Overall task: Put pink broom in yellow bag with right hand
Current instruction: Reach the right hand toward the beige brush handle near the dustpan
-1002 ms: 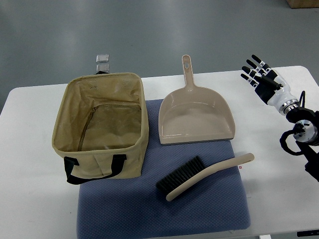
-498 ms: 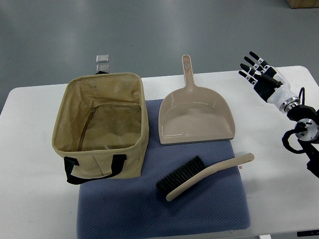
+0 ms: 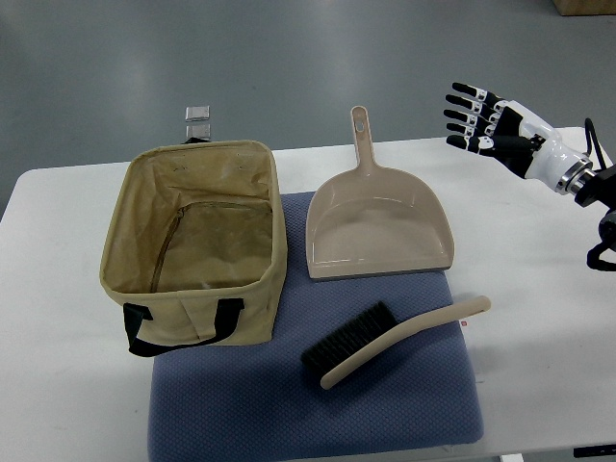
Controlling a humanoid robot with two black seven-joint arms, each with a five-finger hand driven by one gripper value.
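Observation:
I need to grasp the pink broom next, as it still lies on the blue mat and it's too early to lower it into the bag. The broom is longer than the yellow bag's bottom point(image 3: 214, 247), so once it's in there its handle point(image 3: 448, 316) will stick out over the bag's rim.
The broom point(image 3: 395, 339), a pale pinkish-beige hand brush with black bristles, lies on the blue mat point(image 3: 318, 404) near the table's front, handle pointing right. To its upper left stands the yellow-tan fabric bag point(image 3: 197, 245), mouth open, with black handles on its near side. My right hand point(image 3: 478, 117) hovers at the upper right, above the table's far edge, fingers spread and holding nothing. It is well away from the broom, up and to the right of it.
A matching beige dustpan point(image 3: 377, 226) lies between the bag and my right hand, handle pointing away from me. The white table point(image 3: 58, 385) extends around the mat. Two small grey squares point(image 3: 198, 118) sit on the floor beyond the bag.
My right hand has risen and swung slightly left, staying over the table's far right part. The broom, bag and dustpan have not moved.

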